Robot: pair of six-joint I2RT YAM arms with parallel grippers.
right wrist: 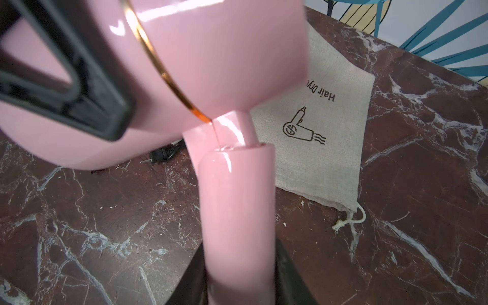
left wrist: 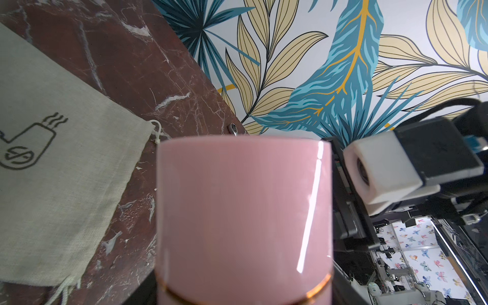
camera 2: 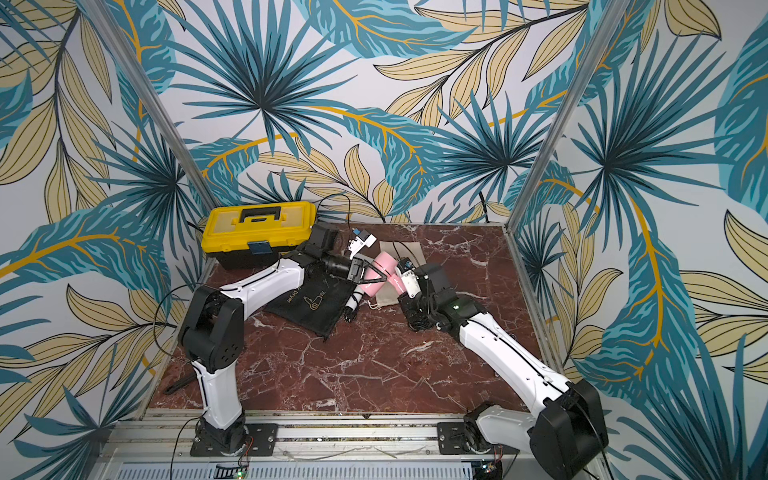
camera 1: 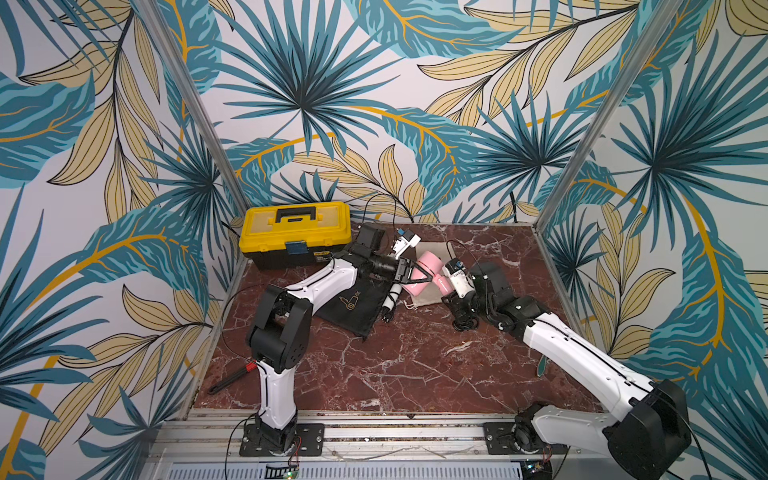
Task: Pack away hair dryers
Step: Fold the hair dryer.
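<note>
My right gripper should keep folding the hair dryer's slim handle (camera 1: pixel 442 283) until it lies alongside the short body (camera 1: pixel 430 262) and then let go, because the handle still stands across the body, which my left gripper is holding.
Both grippers hold the pink hair dryer (camera 1: pixel 430 264) (camera 2: pixel 386 262) over the beige bag (camera 1: pixel 424 300) (right wrist: pixel 324 132). My left gripper (camera 1: pixel 419 276) (camera 2: pixel 376 276) (left wrist: pixel 243 295) is shut on its short barrel (left wrist: pixel 243 198). My right gripper (camera 1: pixel 441 286) (camera 2: pixel 399 284) (right wrist: pixel 240 290) is shut on its slim handle (right wrist: pixel 237 211). A white cylinder with a black end (camera 1: pixel 392 296), apparently the white dryer's handle, lies beside the black bag (camera 1: pixel 353 305) (camera 2: pixel 311 305). The rest of it is hidden under the left gripper.
A yellow toolbox (camera 1: pixel 295 232) (camera 2: pixel 257 230) stands shut at the back left. A coil of black cord (camera 1: pixel 463 322) hangs from the pink dryer's handle under the right wrist, and a black plug (right wrist: pixel 161 154) rests on the marble. A red-handled tool (camera 1: pixel 232 378) lies at the front left edge.
</note>
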